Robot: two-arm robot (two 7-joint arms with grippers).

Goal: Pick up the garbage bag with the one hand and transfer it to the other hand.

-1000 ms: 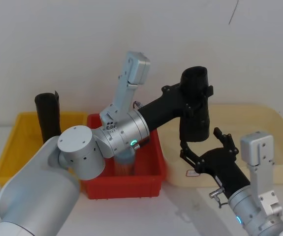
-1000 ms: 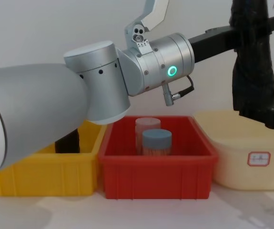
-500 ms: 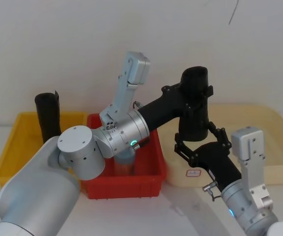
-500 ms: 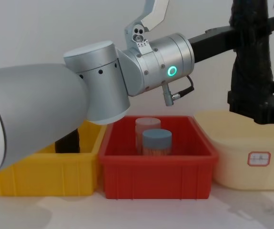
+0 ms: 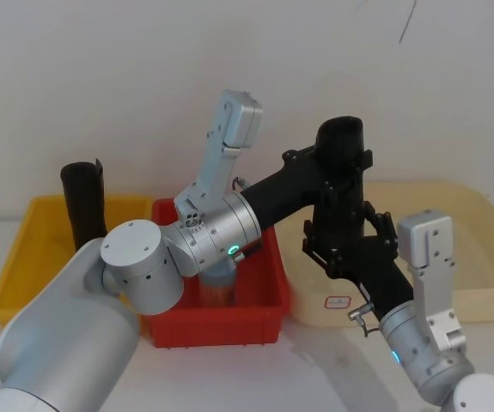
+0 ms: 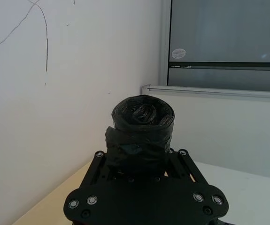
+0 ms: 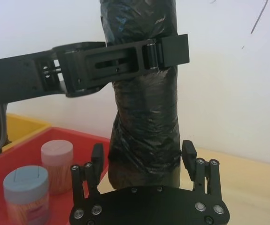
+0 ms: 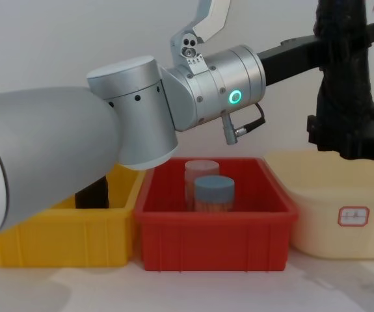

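The garbage bag's lower end [image 7: 144,176] is narrow. The tall roll [image 8: 344,84] will therefore fall over onto its side when I let go of it in the cream tub.
The garbage bag [image 5: 339,184] is a thick black roll, held upright in the air over the cream tub. My left gripper [image 5: 343,159] is shut on its upper part, seen as a black clamp [image 7: 142,56] across the roll in the right wrist view. The left wrist view looks down on the roll's top end [image 6: 143,115]. My right gripper [image 5: 350,245] is open around the bag's lower end [image 7: 144,140]. One of its fingers [image 7: 97,159] stands on each side, with a small gap to the plastic. From the chest, the bag [image 8: 343,84] hangs at the right edge.
A red bin [image 5: 259,322] below holds a blue-lidded jar [image 8: 214,192] and a pink-lidded jar [image 8: 201,170]. To its left, a yellow bin [image 5: 23,257] has a slim black column [image 5: 83,202] in it. A cream tub [image 5: 478,257] sits on the right.
My right gripper has risen and moved in from below, so its open fingers now bracket the bag's lower end. The left arm and the bag have stayed still.
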